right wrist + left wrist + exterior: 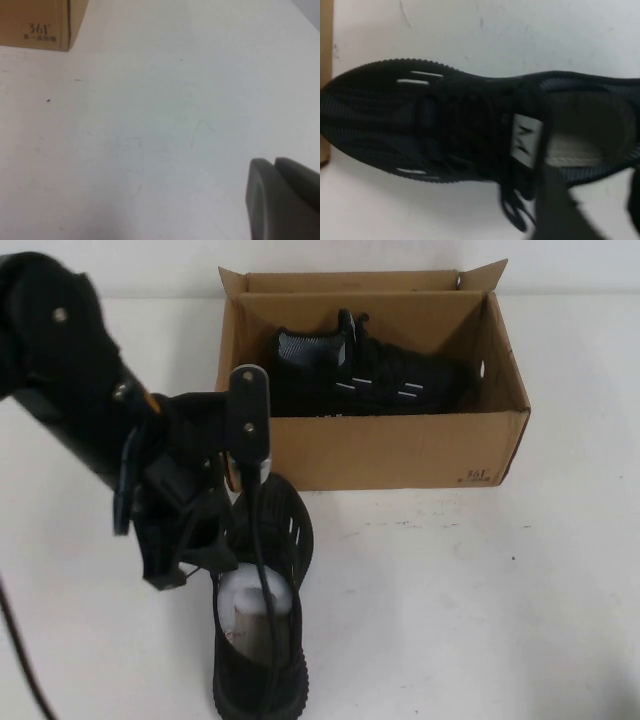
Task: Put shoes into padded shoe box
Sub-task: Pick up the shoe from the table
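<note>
My left gripper's open fingers are lined up along the near sneaker beside its tongue [526, 141], so I keep on toward the laces [475, 120] and close around the tongue.
One black knit sneaker [365, 375] with white dash marks lies inside the brown cardboard shoe box [400, 450] at the back of the table. The other sneaker [262, 640] stands on the table in front of the box, with white paper [255, 605] in its opening. It fills the left wrist view [445, 130]. My left gripper [200, 540] hovers just over this sneaker's left side. In its wrist view the gripper [600, 210] is open, with bare table between the fingers, beside the shoe's collar. My right gripper [280, 200] is shut and empty over bare table, out of the high view.
The box flaps stand open and upright. The box's front corner with the printed logo [39, 31] shows in the right wrist view. White table [480, 590] stretches to the right of the near sneaker.
</note>
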{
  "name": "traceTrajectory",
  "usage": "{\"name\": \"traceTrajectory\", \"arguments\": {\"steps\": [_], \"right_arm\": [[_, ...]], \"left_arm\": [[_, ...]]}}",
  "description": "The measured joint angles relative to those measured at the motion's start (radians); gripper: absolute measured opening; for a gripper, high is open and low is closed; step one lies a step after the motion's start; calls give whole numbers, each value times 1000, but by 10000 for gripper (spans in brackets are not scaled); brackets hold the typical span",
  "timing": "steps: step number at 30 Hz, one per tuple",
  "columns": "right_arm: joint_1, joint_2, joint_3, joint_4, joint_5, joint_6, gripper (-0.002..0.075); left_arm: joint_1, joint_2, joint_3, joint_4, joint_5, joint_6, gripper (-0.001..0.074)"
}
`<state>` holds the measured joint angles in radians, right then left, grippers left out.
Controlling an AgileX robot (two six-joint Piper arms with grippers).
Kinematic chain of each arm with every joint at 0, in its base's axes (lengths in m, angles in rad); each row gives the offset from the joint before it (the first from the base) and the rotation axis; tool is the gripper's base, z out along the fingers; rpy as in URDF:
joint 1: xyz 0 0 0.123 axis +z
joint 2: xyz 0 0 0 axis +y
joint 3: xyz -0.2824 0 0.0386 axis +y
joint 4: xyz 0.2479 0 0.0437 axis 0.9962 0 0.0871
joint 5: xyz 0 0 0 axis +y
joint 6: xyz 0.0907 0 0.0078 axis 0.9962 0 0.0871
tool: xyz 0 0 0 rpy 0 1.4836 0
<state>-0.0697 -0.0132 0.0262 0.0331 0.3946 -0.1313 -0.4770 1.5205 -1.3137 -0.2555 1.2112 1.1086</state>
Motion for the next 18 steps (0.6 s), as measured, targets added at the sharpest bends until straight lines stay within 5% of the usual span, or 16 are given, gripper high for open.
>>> {"name": "traceTrajectory", "arguments": {"steps": [5, 18], "right_arm": [[0, 0, 0, 0, 0, 0, -7], [0, 0, 0, 0, 0, 0, -7]], "left_arm": [[-2, 72, -41, 8, -28, 8, 428], [-47, 148, -45, 21, -63, 139, 444]]}}
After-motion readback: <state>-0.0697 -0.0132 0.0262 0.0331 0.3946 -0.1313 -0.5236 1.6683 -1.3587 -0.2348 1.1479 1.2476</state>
